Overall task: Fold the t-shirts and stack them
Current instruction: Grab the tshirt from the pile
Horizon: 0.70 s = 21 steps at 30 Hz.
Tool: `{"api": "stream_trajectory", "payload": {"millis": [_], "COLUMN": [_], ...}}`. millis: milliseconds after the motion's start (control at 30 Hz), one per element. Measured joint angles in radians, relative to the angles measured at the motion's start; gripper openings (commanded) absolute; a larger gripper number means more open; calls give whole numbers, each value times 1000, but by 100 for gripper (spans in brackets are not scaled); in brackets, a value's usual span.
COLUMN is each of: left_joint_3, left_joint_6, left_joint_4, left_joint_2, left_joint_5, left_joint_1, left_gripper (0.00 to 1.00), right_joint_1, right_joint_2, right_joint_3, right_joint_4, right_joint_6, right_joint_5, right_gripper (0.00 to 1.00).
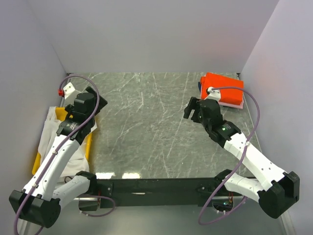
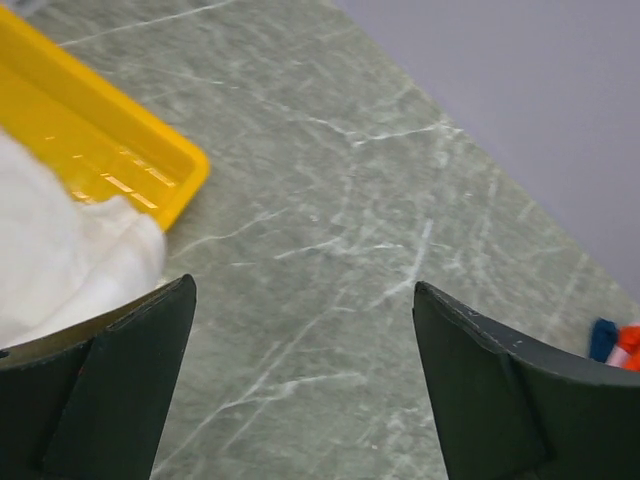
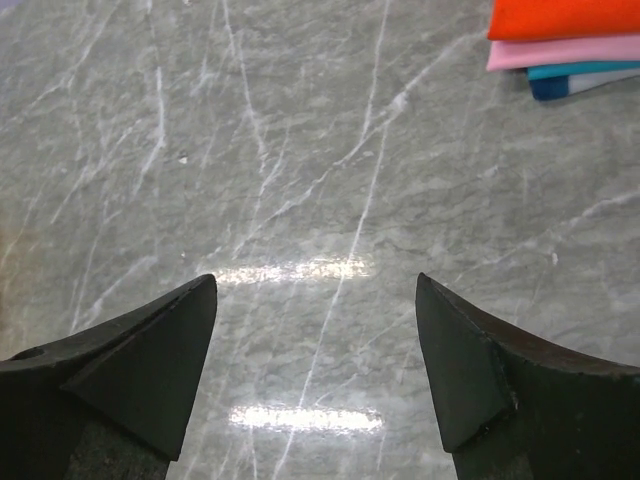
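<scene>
A loose end of the white t-shirt [image 1: 93, 127] hangs over the yellow tray's rim. My left gripper should go on moving toward that end until its fingers are on both sides of the cloth [image 2: 125, 258].
A white t-shirt [image 1: 54, 134] lies crumpled in the yellow tray [image 1: 37, 161] at the left; it also shows in the left wrist view [image 2: 60, 255]. A folded stack with the orange-red t-shirt [image 1: 222, 88] on top, pink and blue below, sits at the back right; its edge shows in the right wrist view [image 3: 560, 20]. My left gripper [image 1: 95, 95] is open and empty, above the tray's far end. My right gripper [image 1: 193, 110] is open and empty over bare marble, in front and left of the stack.
The yellow tray's corner [image 2: 150, 170] shows in the left wrist view. Grey walls close the table on three sides. The marble top [image 1: 146, 127] is bare between the arms.
</scene>
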Motion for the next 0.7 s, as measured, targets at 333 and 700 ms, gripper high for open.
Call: {"api": "stream_trajectory", "payload": {"millis": [333, 700], "left_joint_3": [0, -137], "left_joint_6": [-61, -248], "left_joint_4": [-165, -331], "left_joint_2": [4, 46], "left_joint_5": [-115, -122], "left_joint_1": [1, 285], "left_gripper": [99, 99], "right_joint_1": [0, 0], "right_joint_2": [-7, 3], "right_joint_3": [-6, -20], "right_joint_4": [-12, -5], "right_joint_6": [2, 14], "right_joint_5": [56, 45], "right_gripper": [88, 89]}}
